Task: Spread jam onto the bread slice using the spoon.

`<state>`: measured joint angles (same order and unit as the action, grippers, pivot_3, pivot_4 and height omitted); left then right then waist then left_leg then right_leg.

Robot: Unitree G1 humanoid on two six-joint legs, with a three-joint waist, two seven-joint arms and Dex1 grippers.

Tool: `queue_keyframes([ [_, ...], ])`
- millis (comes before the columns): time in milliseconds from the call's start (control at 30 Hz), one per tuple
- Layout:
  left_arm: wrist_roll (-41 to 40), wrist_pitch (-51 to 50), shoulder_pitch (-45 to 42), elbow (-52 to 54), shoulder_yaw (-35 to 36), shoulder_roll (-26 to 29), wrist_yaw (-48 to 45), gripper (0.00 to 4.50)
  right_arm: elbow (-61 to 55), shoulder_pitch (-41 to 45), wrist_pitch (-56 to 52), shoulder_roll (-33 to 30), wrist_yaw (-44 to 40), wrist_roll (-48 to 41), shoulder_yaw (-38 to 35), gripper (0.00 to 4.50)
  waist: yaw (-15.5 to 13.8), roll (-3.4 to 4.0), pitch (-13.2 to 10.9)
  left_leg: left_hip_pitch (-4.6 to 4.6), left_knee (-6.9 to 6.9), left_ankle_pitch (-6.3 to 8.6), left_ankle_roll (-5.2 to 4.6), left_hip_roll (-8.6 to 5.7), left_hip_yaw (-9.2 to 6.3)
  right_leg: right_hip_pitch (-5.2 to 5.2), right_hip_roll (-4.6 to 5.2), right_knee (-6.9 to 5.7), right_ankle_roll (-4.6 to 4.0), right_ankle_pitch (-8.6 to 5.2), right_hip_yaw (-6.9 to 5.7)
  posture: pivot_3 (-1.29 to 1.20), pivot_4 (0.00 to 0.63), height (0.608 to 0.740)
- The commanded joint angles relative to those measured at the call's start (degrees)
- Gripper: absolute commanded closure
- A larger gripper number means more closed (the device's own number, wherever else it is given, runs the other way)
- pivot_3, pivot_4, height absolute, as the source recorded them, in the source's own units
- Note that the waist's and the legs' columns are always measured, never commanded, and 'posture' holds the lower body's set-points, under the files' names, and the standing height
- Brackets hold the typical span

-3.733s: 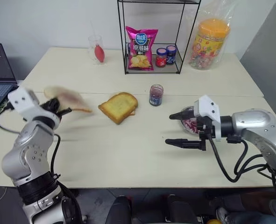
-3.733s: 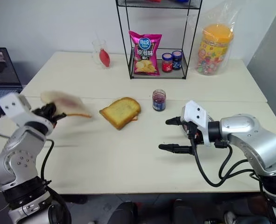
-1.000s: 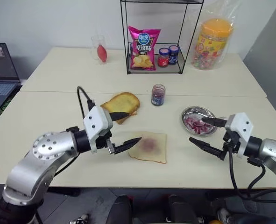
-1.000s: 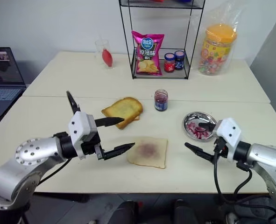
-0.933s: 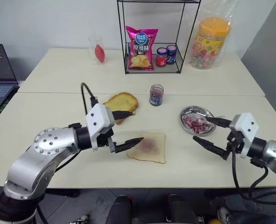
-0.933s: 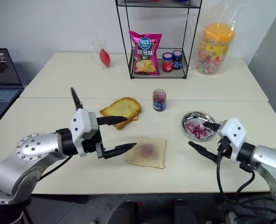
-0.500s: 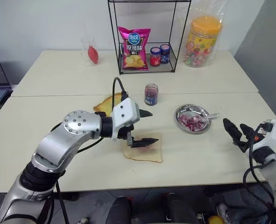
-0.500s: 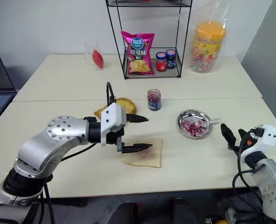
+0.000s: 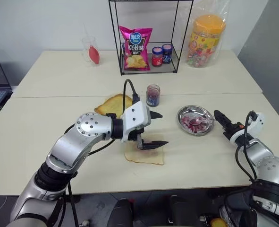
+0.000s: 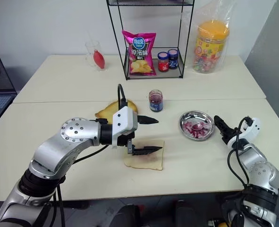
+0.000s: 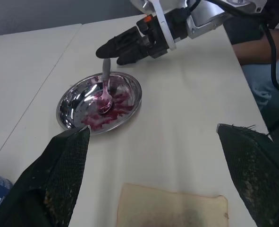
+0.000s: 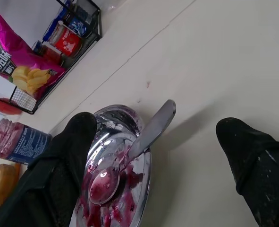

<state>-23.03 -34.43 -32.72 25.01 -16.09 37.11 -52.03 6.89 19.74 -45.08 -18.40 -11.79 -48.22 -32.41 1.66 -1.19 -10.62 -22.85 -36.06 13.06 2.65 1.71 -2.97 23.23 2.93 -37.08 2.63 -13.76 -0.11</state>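
Observation:
The way to the bread slice [image 9: 145, 157] is blocked by my left gripper, so that gripper should move back while my right gripper takes the spoon's handle [image 12: 154, 126] and dips into the glass jar.
The bread slice [image 9: 145, 155] lies flat near the table's front, with a purplish smear at its centre. My left gripper [image 9: 162, 128] hovers open just above it, one finger over its far edge. To the right stands a round steel dish [image 9: 183, 114] holding the jam [image 11: 122, 98]. The spoon [image 12: 146, 133] rests with its bowl in the dish and its handle sticking over the rim. My right gripper [image 12: 154, 122] is open and level with the table. Its fingers [image 11: 125, 45] stand on either side of the handle's end and do not touch it.
A golden toast [image 9: 112, 102] lies behind my left arm, and a small glass jar [image 9: 153, 94] stands beside it. At the back are a wire rack [image 9: 151, 71] with a chips bag and two jars, a candy tub [image 9: 205, 38] and a glass [image 9: 90, 49].
My left gripper has slid right and now hangs over the bread. My right gripper has rolled and moved rightward to the dish's rim, bracketing the spoon handle. The camera shifted too.

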Motion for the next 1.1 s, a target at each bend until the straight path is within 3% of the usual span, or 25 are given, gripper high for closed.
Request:
queue_keyframes([
  [33, 0.9, 0.3, -1.9, 0.9, -0.7, -1.5, 0.0, 0.03, 3.0, 2.7, 2.4, -1.1, -2.7, 0.5, 0.5, 0.00, 0.0, 0.00, 0.0, 0.00, 0.00, 0.00, 0.00, 0.00, 0.00, 0.00, 0.00, 0.00, 0.00, 0.00, 0.00, 0.00, 0.150, 0.740],
  [233, 1.0, -0.4, -2.4, 0.7, -0.8, -1.8, -0.5, 0.03, 5.7, 4.3, 2.6, -1.3, -4.1, -0.2, 0.6, 0.00, 0.1, 0.01, 0.0, 0.04, -0.01, 0.00, -0.01, 0.01, 0.03, 0.00, -0.03, -0.04, 0.05, 0.03, 0.06, 0.00, 0.150, 0.740],
  [333, 1.1, -0.6, -2.8, 0.4, -0.9, -1.9, -0.5, 0.00, 6.3, 4.8, 3.0, -0.8, -4.1, -0.6, 0.4, 0.55, 0.2, 0.01, 0.0, 0.05, -0.02, -0.01, -0.01, 0.01, 0.04, 0.00, -0.03, -0.05, 0.07, 0.05, 0.09, 0.00, 0.150, 0.740],
  [867, 2.1, -0.4, -2.0, -0.7, -0.2, -2.1, 0.1, 0.00, 9.8, 7.2, 4.8, -0.5, -6.6, -0.5, 0.7, 4.46, 0.1, 0.03, 0.0, 0.04, -0.02, -0.01, -0.01, 0.01, 0.06, 0.00, -0.03, -0.03, 0.08, 0.05, 0.10, 0.00, 0.150, 0.740],
  [1100, 2.4, -0.5, -0.5, -0.7, 1.5, -2.0, 2.1, 0.00, 2.1, 4.3, 3.8, -0.4, -7.1, -2.4, 1.1, 4.46, 0.1, 0.04, 0.0, 0.06, -0.03, -0.01, -0.02, 0.00, 0.08, -0.02, -0.03, -0.04, 0.13, 0.09, 0.14, 0.00, 0.150, 0.740],
])
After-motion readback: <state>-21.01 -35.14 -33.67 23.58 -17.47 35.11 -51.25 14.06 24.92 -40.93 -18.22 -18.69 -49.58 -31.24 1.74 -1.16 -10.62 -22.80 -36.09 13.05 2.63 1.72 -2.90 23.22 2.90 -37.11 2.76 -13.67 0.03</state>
